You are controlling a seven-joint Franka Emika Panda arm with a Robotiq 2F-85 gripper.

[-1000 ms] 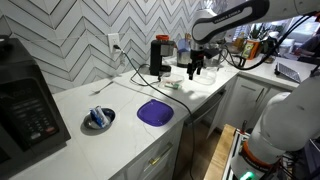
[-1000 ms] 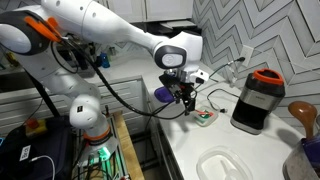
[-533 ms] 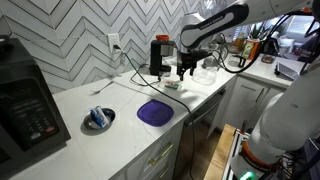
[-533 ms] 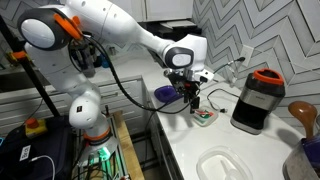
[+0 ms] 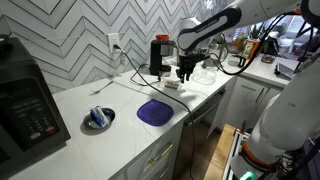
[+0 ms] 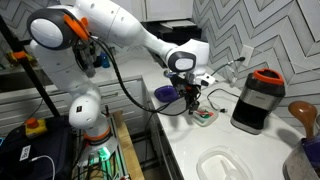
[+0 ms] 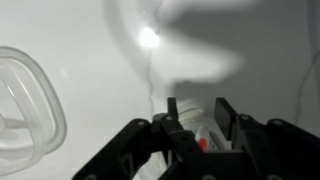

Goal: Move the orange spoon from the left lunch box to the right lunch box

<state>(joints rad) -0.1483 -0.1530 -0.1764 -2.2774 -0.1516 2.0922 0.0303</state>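
Note:
My gripper should lift clear, open wide and come down over the spoon [image 7: 205, 140], because its fingers are at the lunch box's rim, short of the orange spoon.
The left lunch box, with the orange spoon in it, is under my gripper. My gripper [image 5: 184, 72] [image 6: 193, 101] hangs low over the white counter, next to a black blender. In the wrist view the gripper [image 7: 198, 114] is at the lunch box's rim, over a small part of the box with a red mark [image 7: 203, 130]. A dark finger [image 7: 172, 110] stands on either side of it, and a gap still shows on at least one side. In both exterior views the same lunch box, with red and green things in it, sits on the counter under the fingertips.
The black blender with a red lid [image 5: 159, 55] [image 6: 258, 100] stands close behind the gripper. A purple dish [image 5: 155, 112] and a grey bowl [image 5: 98, 119] sit further along the counter, with a microwave [image 5: 25, 105] at its end. A clear container [image 7: 25, 100] [image 6: 220, 165] and a brown wooden spoon [image 6: 302, 113] are nearby.
The arm has shifted a little sideways to above the left lunch box and has come lower. The jaws have narrowed at its rim.

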